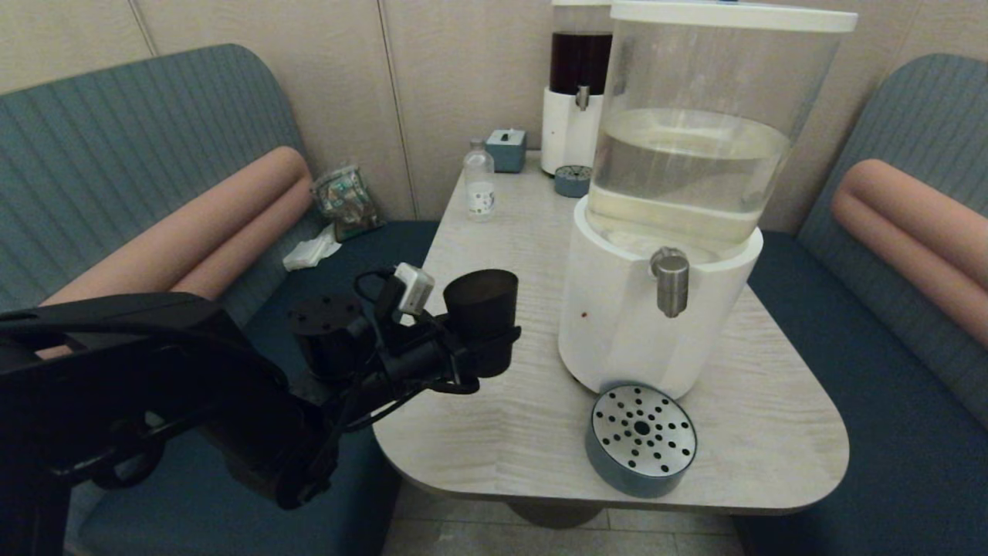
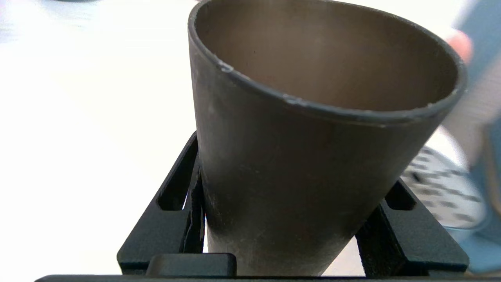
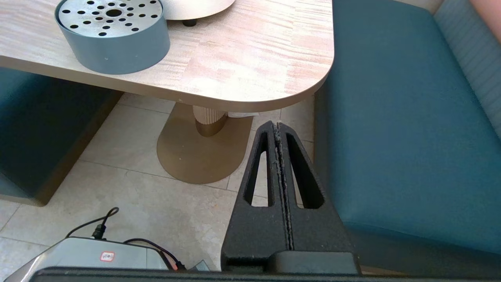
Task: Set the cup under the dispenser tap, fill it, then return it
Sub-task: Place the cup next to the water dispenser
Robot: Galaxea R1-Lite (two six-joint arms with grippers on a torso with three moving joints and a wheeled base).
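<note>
My left gripper goes on toward the open table edge, as the black cup (image 1: 482, 301) is upright and clear of the dispenser, and lets go once the cup's base rests there.
The black cup (image 1: 480, 303) stands upright in my left gripper (image 1: 488, 351), which is shut on its lower half over the left part of the table. In the left wrist view the cup (image 2: 305, 164) fills the frame, empty inside, with a black finger (image 2: 172, 219) on each side. The brushed-steel tap (image 1: 670, 283) sticks out of the white dispenser base (image 1: 617, 324), to the right of the cup and clearly apart from it. The round perforated drip tray (image 1: 641, 437) lies below the tap at the table's front. My right gripper (image 3: 277, 129) is shut and empty, low beside the table.
A clear bottle (image 1: 479, 181), a small blue box (image 1: 507, 148) and a dark-liquid dispenser (image 1: 577, 85) with its own small tray (image 1: 572, 181) stand at the table's back. Teal benches flank the table (image 1: 509, 432). The table's pedestal (image 3: 203, 145) and floor cables (image 3: 117, 235) lie below.
</note>
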